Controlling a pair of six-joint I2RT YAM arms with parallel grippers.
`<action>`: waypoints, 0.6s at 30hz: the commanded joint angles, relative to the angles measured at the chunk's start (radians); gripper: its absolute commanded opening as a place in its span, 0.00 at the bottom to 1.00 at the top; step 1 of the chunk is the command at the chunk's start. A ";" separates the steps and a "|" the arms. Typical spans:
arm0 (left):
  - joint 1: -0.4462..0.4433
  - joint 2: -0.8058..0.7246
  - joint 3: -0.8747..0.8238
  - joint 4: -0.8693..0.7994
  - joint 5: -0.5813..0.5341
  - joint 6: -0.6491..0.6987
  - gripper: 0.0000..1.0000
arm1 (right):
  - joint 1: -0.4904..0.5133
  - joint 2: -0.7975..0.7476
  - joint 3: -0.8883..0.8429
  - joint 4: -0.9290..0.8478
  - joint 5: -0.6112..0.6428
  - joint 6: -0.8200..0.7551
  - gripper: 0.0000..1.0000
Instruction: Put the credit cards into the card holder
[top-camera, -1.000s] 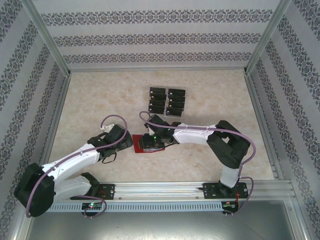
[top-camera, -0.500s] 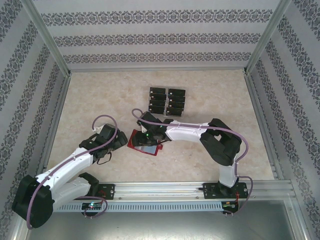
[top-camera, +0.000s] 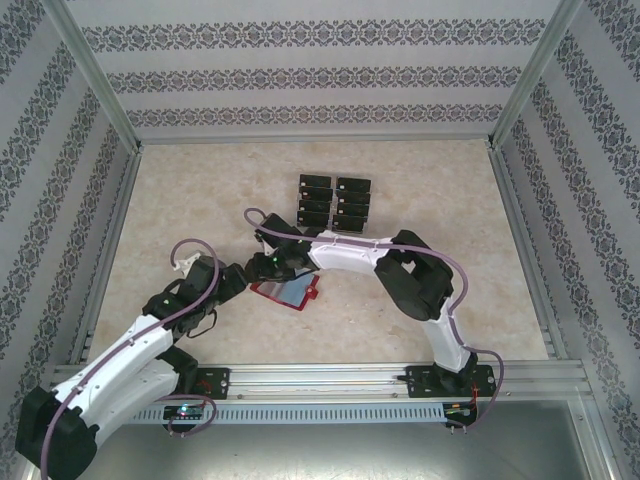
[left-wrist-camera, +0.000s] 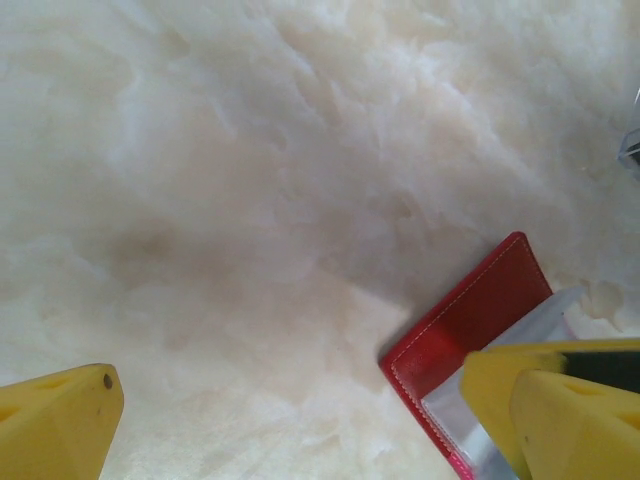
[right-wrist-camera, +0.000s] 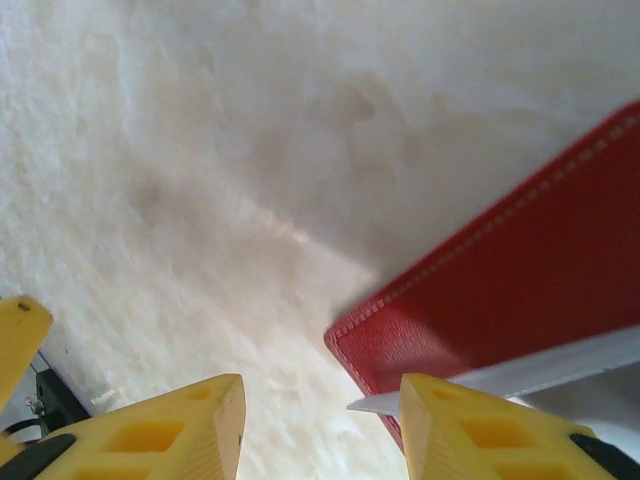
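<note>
The red card holder lies slanted (top-camera: 278, 300) by my left gripper, so my right gripper should move back to its clear pocket (top-camera: 298, 289) and straighten the holder before fetching cards.
The red card holder (top-camera: 288, 291) lies open on the table, its grey-blue inside up. My right gripper (top-camera: 262, 266) hangs low at its left edge. In the right wrist view the gripper (right-wrist-camera: 320, 400) is open; the holder's red corner (right-wrist-camera: 500, 290) and a pale inner flap (right-wrist-camera: 520, 378) sit by one finger. My left gripper (top-camera: 235, 283) is just left of the holder. In the left wrist view the gripper (left-wrist-camera: 290, 380) is open, one finger (left-wrist-camera: 560, 410) over the holder's corner (left-wrist-camera: 470, 320). Several black credit cards (top-camera: 335, 203) lie in two columns behind.
The pale marbled table (top-camera: 180, 200) is fenced by metal rails (top-camera: 110, 220) and patterned walls. The right arm's elbow (top-camera: 410, 275) reaches across the middle, right of the holder. Both arm bases sit on the front rail (top-camera: 320, 380).
My right gripper has swept left across the card holder, which slid slightly left and turned. The left arm has drawn back toward the near left.
</note>
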 joint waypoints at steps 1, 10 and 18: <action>0.012 -0.016 -0.010 -0.053 -0.021 -0.013 1.00 | -0.007 0.038 0.058 -0.035 -0.027 -0.016 0.46; 0.011 0.045 -0.012 0.005 0.036 0.015 1.00 | -0.032 0.027 0.150 -0.041 -0.041 -0.025 0.47; 0.012 0.149 0.024 0.087 0.125 0.092 1.00 | -0.085 -0.090 0.133 -0.025 -0.030 -0.023 0.51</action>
